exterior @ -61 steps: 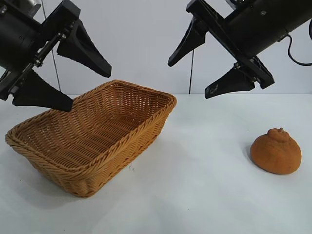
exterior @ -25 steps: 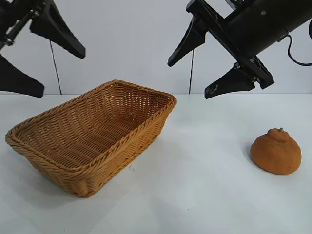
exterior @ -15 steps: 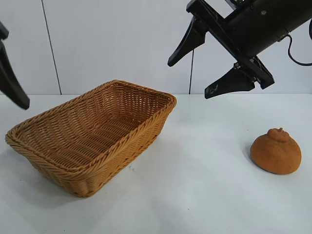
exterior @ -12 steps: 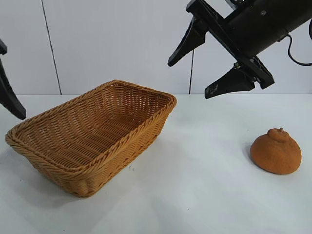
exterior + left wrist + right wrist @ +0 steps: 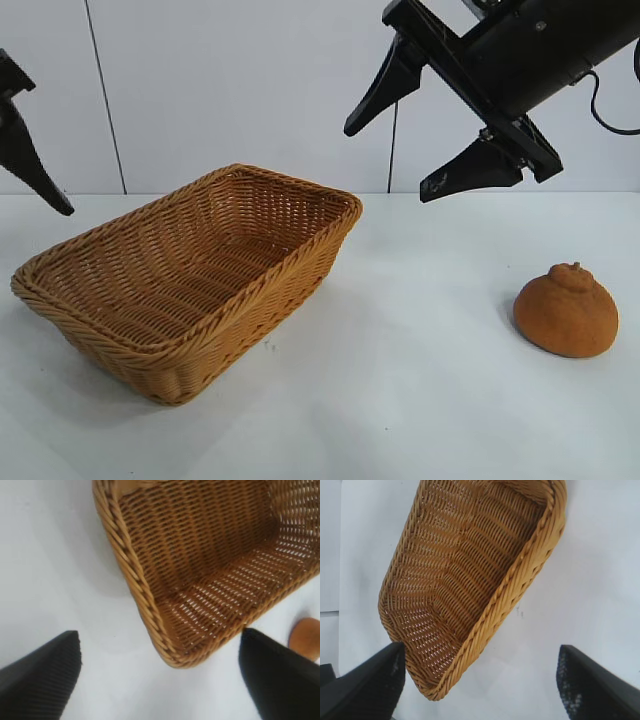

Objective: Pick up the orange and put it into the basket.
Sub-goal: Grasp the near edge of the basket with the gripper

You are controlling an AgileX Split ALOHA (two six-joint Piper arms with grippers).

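The basket stands crooked (image 5: 215,262) to the table's back edge. Next, my left gripper grabs the basket's rim at its near end (image 5: 82,327) and turns the basket square first.
The orange (image 5: 566,312) sits on the white table at the right, alone and untouched; a sliver of it shows in the left wrist view (image 5: 306,637). The basket (image 5: 250,290) stands at the left, empty, and also shows in the left wrist view (image 5: 145,590) and the right wrist view (image 5: 520,580). My right gripper (image 5: 390,160) hangs open high above the table's middle, up and to the left of the orange, and holds nothing (image 5: 480,650). My left gripper (image 5: 160,635) is open and empty beside the basket's left end; only one of its fingers (image 5: 30,150) shows at the exterior view's left edge.
The white table (image 5: 420,380) runs between basket and orange. A white wall stands behind.
My left gripper has swung away from above the basket to the far left edge and has come down a little. The right arm, basket and orange have not moved.
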